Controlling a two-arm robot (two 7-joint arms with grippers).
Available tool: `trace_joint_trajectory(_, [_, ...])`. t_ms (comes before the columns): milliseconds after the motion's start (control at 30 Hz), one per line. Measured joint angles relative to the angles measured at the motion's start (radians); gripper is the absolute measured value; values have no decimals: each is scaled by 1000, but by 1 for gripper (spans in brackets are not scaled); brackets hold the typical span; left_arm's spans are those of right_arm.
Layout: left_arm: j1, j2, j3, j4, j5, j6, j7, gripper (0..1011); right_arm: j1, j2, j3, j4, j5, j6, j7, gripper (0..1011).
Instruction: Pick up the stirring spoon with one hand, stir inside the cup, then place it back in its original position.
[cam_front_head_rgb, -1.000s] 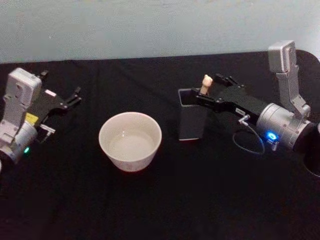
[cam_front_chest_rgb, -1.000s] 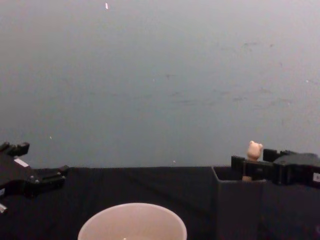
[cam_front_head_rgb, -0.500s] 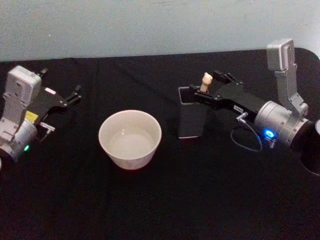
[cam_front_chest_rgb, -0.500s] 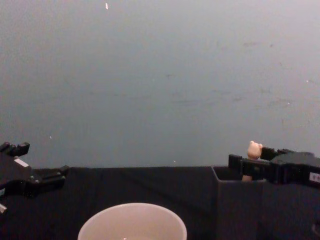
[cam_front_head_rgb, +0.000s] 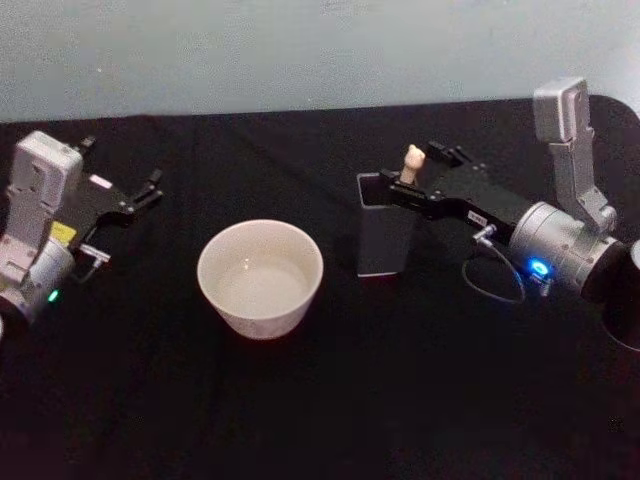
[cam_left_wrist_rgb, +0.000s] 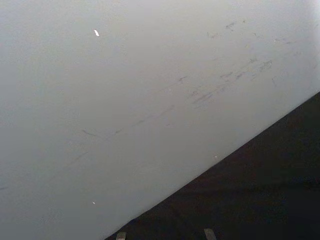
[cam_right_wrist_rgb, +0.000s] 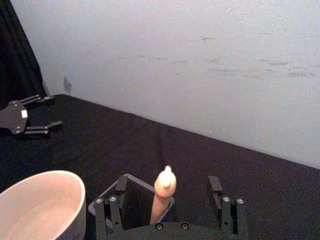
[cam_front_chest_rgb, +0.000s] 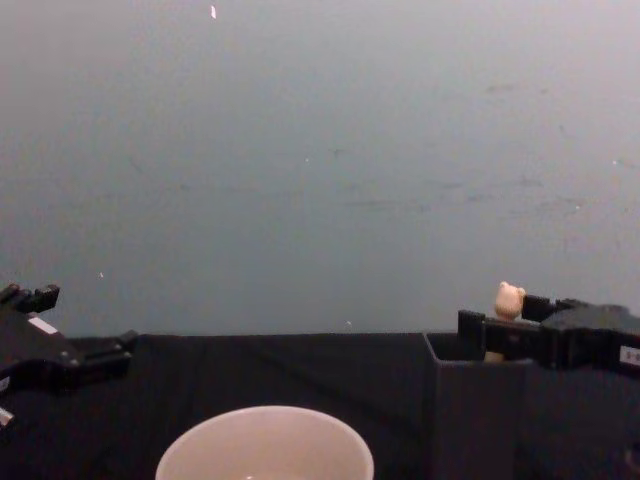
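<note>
My gripper will slide more of the tan stem out when it lifts the stirring spoon (cam_front_chest_rgb: 509, 301), because the tall holder (cam_front_chest_rgb: 478, 418) hides all but the top of the tan knobbed handle.
The stirring spoon (cam_front_head_rgb: 412, 163) stands upright in the dark grey square holder (cam_front_head_rgb: 384, 238), its tan knobbed handle (cam_front_chest_rgb: 509, 298) sticking out above the rim. My right gripper (cam_front_head_rgb: 408, 188) is open and straddles that handle. In the right wrist view the spoon handle (cam_right_wrist_rgb: 163, 194) rises between the two black fingers (cam_right_wrist_rgb: 108, 210), touching neither. The cream-white bowl (cam_front_head_rgb: 260, 278) sits to the left of the holder (cam_right_wrist_rgb: 131, 196), a short gap apart. My left gripper (cam_front_head_rgb: 143, 193) rests open at the table's left side, far from the bowl (cam_front_chest_rgb: 264, 446).
A black cloth covers the table (cam_front_head_rgb: 330, 400), with a pale wall (cam_front_chest_rgb: 320, 160) right behind its far edge. A cable loop (cam_front_head_rgb: 495, 280) hangs by the right wrist. Open cloth lies in front of the bowl and the holder.
The right gripper has edged slightly forward around the spoon handle. The spoon, the bowl, the holder and the left arm have stayed where they were.
</note>
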Motion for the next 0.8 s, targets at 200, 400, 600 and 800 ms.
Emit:
trace_joint_trajectory(200, [0, 0, 0, 0, 0, 0, 0, 1001, 0, 0, 0, -1, 1, 0, 0, 881])
trace_joint_trajectory(400, [0, 0, 0, 0, 0, 0, 0, 1001, 0, 1, 0, -1, 2, 0, 0, 704])
trace_joint_trajectory(600, [0, 0, 0, 0, 0, 0, 0, 1001, 0, 1, 0, -1, 3, 0, 0, 520])
trace_joint_trajectory(800, [0, 0, 0, 0, 0, 0, 0, 1001, 0, 0, 0, -1, 3, 0, 0, 338])
